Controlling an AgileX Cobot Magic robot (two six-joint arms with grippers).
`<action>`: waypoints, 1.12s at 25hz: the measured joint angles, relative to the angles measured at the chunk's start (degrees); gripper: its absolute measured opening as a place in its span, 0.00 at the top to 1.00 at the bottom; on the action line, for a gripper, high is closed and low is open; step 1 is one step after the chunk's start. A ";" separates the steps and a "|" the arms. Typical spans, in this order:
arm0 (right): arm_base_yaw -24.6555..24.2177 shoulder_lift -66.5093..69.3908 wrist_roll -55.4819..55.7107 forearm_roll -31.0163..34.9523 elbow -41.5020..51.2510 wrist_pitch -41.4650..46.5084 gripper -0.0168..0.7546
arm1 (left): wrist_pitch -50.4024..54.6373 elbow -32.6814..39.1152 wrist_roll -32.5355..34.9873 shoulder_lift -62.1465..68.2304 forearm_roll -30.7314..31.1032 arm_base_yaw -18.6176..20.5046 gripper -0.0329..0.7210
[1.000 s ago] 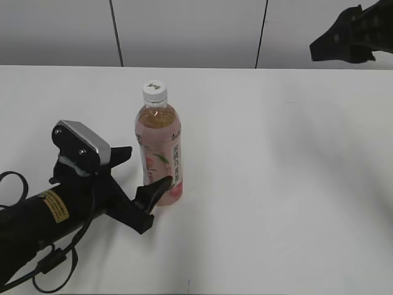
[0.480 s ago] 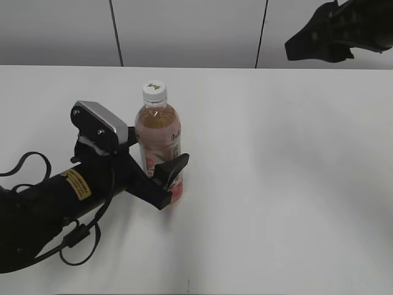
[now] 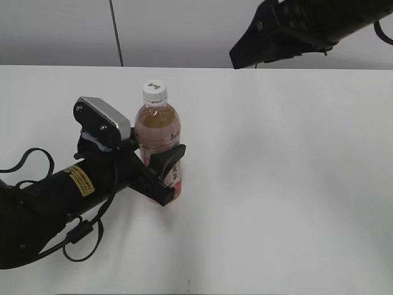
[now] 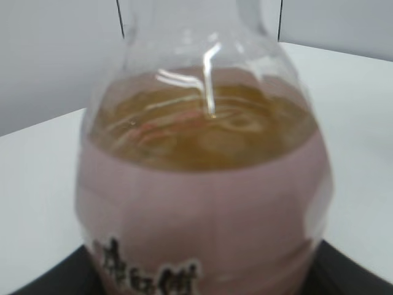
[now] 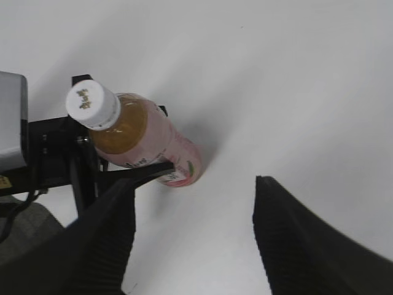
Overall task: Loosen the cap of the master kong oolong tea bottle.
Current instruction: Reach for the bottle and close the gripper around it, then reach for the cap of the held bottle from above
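I expect the white cap (image 3: pixel 155 91) to unscrew and come all the way off the bottle when I turn it, because the cap's round rim sits over the narrow neck (image 3: pixel 155 104).
The master kong oolong tea bottle (image 3: pixel 161 132) stands upright on the white table (image 3: pixel 295 184), with its white cap (image 3: pixel 155 91) on its neck. My left gripper (image 3: pixel 163 165) is shut on the bottle's labelled lower body, with one finger (image 3: pixel 167 161) in front and the other hidden behind. In the left wrist view the bottle (image 4: pixel 202 203) fills the frame. My right gripper (image 3: pixel 244 56) hangs open and empty, high above the table and to the right of the cap. Its view looks down on the cap (image 5: pixel 92 104) and the bottle (image 5: pixel 156 141), both apart from its open jaws (image 5: pixel 193 184).
A grey panelled wall (image 3: pixel 184 31) runs behind the table's far edge. The left arm with its cables (image 3: pixel 55 203) lies along the table's front left. Bare table lies to the right of the bottle.
My left gripper slid in around the bottle and closed on it. My right gripper came from the far upper right leftward, toward the space above the bottle.
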 joint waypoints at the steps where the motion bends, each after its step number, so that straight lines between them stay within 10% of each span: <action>1: 0.00 1.03 0.70 0.51 -1.76 1.60 0.38 | 0.00 0.00 0.00 0.00 0.26 0.00 0.43; 12: 0.22 9.04 15.64 1.70 -18.07 21.67 0.38 | 1.12 -0.06 0.31 -0.39 4.97 0.00 0.43; 28: 4.56 13.90 21.33 1.75 -22.57 25.23 0.38 | 22.87 -0.07 3.81 -11.66 6.07 0.00 0.43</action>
